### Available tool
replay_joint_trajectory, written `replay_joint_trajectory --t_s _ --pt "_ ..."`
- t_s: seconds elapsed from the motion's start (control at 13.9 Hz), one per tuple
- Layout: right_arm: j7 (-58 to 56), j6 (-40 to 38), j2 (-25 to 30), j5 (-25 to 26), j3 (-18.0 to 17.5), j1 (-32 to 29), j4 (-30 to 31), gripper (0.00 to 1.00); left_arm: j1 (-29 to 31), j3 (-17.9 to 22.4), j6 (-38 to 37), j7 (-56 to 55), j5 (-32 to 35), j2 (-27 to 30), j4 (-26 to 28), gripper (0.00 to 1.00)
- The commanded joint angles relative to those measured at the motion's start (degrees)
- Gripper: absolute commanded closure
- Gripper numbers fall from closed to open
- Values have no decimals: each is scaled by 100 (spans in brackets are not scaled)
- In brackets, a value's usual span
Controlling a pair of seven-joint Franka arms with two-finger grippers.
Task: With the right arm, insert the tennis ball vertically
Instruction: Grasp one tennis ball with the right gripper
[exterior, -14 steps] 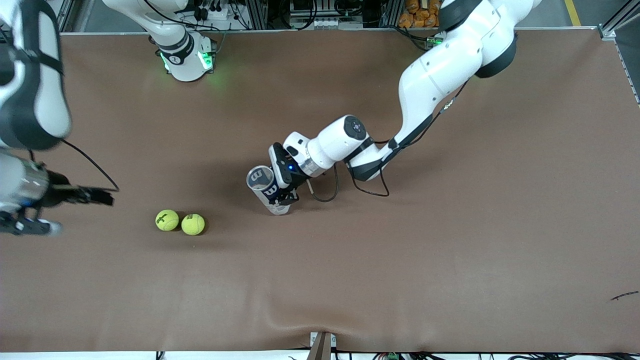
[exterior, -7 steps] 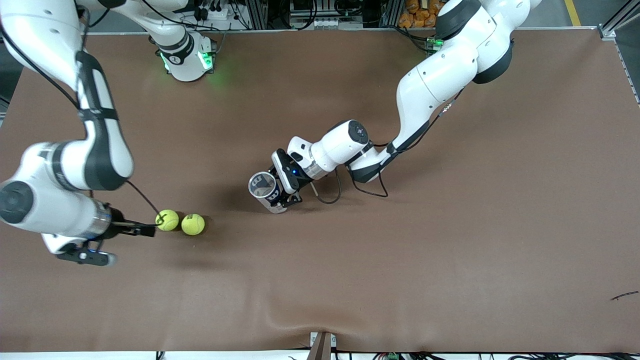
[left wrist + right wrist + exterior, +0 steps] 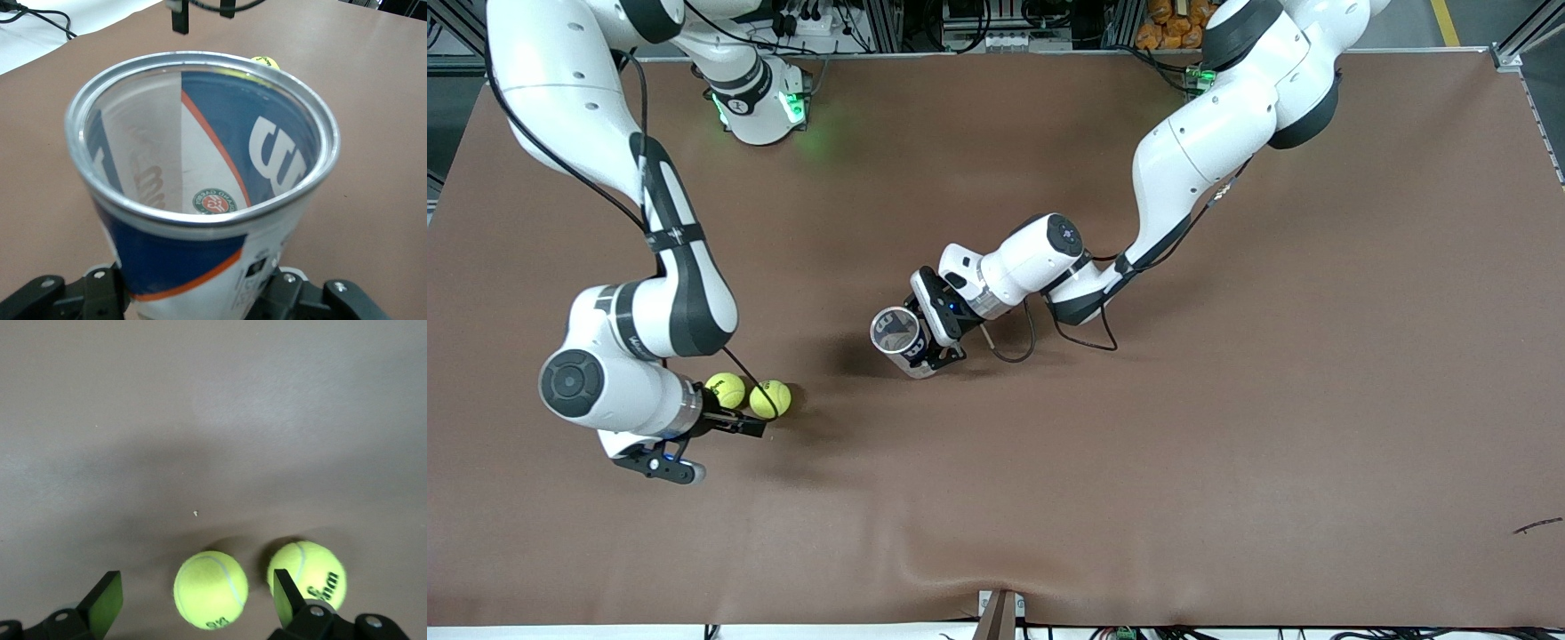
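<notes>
I can see that the can's opening [image 3: 895, 331] looks a little wider than the yellow tennis ball [image 3: 769, 399], so I expect the ball to drop well below the can's rim when I put it in.
Two yellow tennis balls lie side by side on the brown table, one [image 3: 725, 389] toward the right arm's end, the other [image 3: 770, 399] beside it. My right gripper [image 3: 745, 426] hangs low over them, open. In the right wrist view one ball [image 3: 211, 589] lies between the open fingers [image 3: 107, 603] of the right gripper [image 3: 193, 579], and the second ball [image 3: 308, 575] sits just outside one of them. My left gripper [image 3: 930, 352] is shut on a clear tennis ball can [image 3: 896, 332] with a blue label. The can stands near the table's middle, mouth up. In the left wrist view the left gripper [image 3: 193, 299] grips the can [image 3: 167, 257], which looks empty inside.
The brown table [image 3: 1138, 462] is bare around the balls and the can. A small dark scrap [image 3: 1536, 525] lies near the left arm's end. The right arm's elbow [image 3: 680, 293] stands over the table above the balls.
My right arm has swung in from the right arm's end of the table and now has its open gripper over the balls. The left gripper and can shifted slightly.
</notes>
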State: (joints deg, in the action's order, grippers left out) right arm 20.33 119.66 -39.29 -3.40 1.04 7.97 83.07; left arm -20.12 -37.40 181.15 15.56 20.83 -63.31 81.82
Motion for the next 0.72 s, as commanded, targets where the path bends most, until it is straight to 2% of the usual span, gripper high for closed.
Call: replay_joint_trajectory --t_s 0.0,0.58,0.65 --pt "77 31 -148 -82 19 47 25 0 44 -13 174 -1 -44 117 317 28" --pt "402 66 -368 6 19 231 297 0 52 -13 535 17 342 109 554 28" --pt "358 48 -369 23 28 240 297 14 61 -13 570 17 465 109 581 28"
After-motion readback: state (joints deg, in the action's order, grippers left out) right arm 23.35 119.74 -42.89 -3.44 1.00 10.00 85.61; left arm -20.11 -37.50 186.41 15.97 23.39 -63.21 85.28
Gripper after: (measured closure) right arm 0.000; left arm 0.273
